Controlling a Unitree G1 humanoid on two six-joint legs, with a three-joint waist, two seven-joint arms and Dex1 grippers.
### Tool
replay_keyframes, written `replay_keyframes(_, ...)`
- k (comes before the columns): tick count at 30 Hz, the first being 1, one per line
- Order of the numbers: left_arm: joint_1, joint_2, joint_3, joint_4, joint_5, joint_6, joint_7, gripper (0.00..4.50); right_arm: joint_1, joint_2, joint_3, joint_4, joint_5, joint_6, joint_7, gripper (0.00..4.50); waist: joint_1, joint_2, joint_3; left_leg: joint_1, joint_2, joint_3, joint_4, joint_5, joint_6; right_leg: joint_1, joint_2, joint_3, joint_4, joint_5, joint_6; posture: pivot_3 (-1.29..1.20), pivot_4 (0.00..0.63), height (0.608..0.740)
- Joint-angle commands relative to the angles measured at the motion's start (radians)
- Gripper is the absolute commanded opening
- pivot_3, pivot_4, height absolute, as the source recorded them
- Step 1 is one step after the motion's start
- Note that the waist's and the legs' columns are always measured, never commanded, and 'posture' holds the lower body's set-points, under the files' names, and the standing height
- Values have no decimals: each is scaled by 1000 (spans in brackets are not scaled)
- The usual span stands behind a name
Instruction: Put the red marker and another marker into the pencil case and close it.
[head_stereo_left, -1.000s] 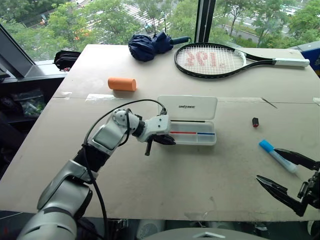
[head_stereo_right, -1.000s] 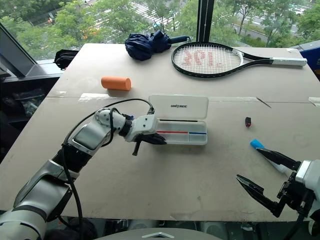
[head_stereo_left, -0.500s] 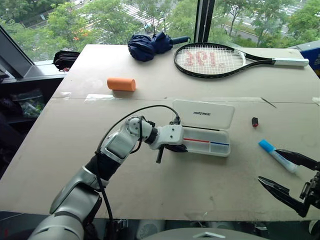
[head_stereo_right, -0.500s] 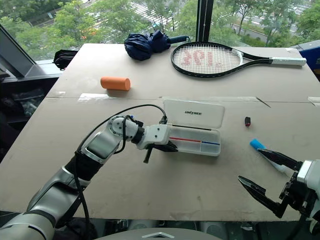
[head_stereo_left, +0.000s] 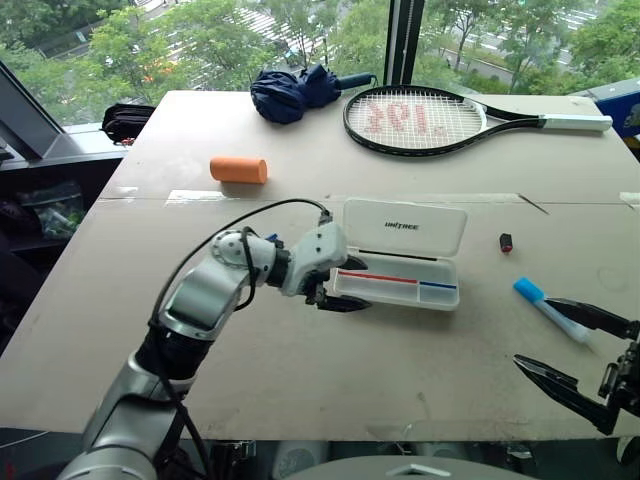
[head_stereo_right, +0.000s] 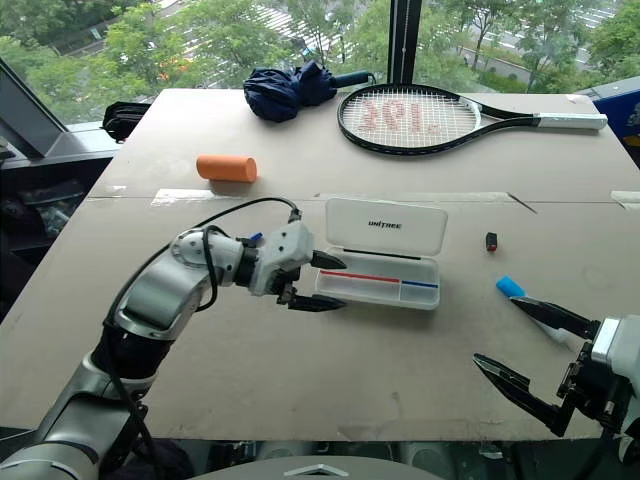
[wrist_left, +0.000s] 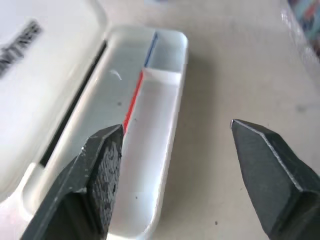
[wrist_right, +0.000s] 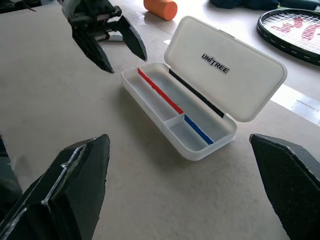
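Note:
A blue cap (head_stereo_left: 272, 238) is in view behind my left gripper, away from the open pencil case. I should keep going toward that marker until my fingers grip it.
The white pencil case (head_stereo_left: 396, 287) lies open at the table's middle, its lid (head_stereo_left: 405, 228) raised behind the tray, which has a thin red-and-blue strip inside. My left gripper (head_stereo_left: 347, 284) is open at the case's left end, one finger over the tray's corner and the other over the table in front; the left wrist view shows the tray (wrist_left: 150, 115) between its fingers. A marker with a blue cap (head_stereo_left: 541, 304) lies to the right, just beyond the upper finger of my open, empty right gripper (head_stereo_left: 532, 331). The red marker is out of view.
A small dark cap (head_stereo_left: 506, 242) lies right of the case. At the back lie an orange cylinder (head_stereo_left: 238, 170), a folded navy umbrella (head_stereo_left: 295, 92) and a tennis racket (head_stereo_left: 420, 118). The table's front edge runs just below my right gripper.
The shut left gripper pushed the case to the right, turning it a little. It has since opened, lifted and drawn back slightly. The right gripper has kept still.

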Motion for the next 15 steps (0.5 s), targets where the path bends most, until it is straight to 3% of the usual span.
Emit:
replay_keyframes(1,71,59,177,-107,-68,126,99,3507,-37,-17,26,-3,22,1,7,4500,2,0,0,0,0,0,0,0,0,0,0,0,0,0,0,0,150,730)
replay_keyframes(6,158,205,299,38,-11,67,140,3507,-119,-36,100,14,20,13,-6,4500,8,0,0,1,0,0,0,0,0,0,0,0,0,0,0,0,150,730)
replay_keyframes(15,43,264,162,430,109,-211,88,3507,-132,-29,126,-7,15,21,-19,4500,14,-2,1,-1,-3,0,0,0,0,0,-2,-1,-1,0,0,0,150,730)
